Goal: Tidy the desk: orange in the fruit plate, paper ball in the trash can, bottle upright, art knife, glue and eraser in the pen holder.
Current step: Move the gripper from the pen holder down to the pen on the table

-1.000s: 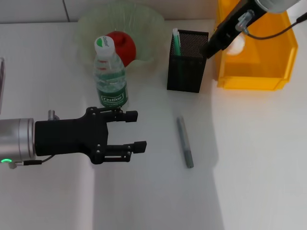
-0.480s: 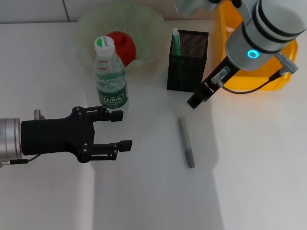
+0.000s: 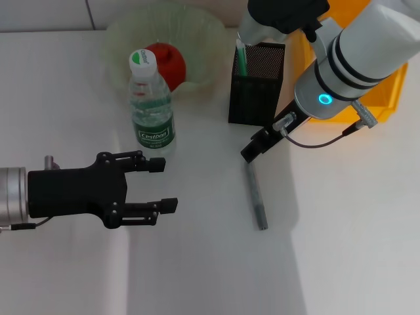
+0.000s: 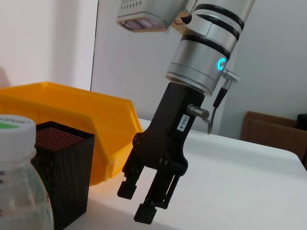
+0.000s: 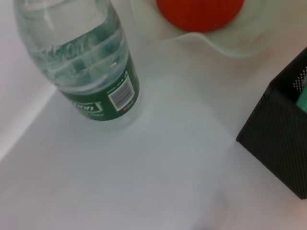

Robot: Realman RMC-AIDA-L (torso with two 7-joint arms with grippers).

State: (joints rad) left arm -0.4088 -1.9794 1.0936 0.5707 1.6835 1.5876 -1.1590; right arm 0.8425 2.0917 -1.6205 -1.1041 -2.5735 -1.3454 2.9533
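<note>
I expect the art knife to lean at the pen holder's rim with its end showing when I lower it into the pen holder, because the green stick's top sticks out over the rim there.
The bottle stands upright in front of the fruit plate, and the orange lies in the plate. A slim grey stick, the art knife, lies on the table in front of the pen holder. A green stick stands in the holder. My right gripper is open and empty just above the grey stick's far end; it also shows in the left wrist view. My left gripper is open and empty at the near left. The paper ball and the eraser are out of view.
The trash can stands at the back right, mostly behind my right arm. The right wrist view shows the bottle, the orange and the pen holder.
My right arm has swung from over the trash can down in front of the pen holder, to the grey stick's far end. My left gripper has drawn back a little to the left.
</note>
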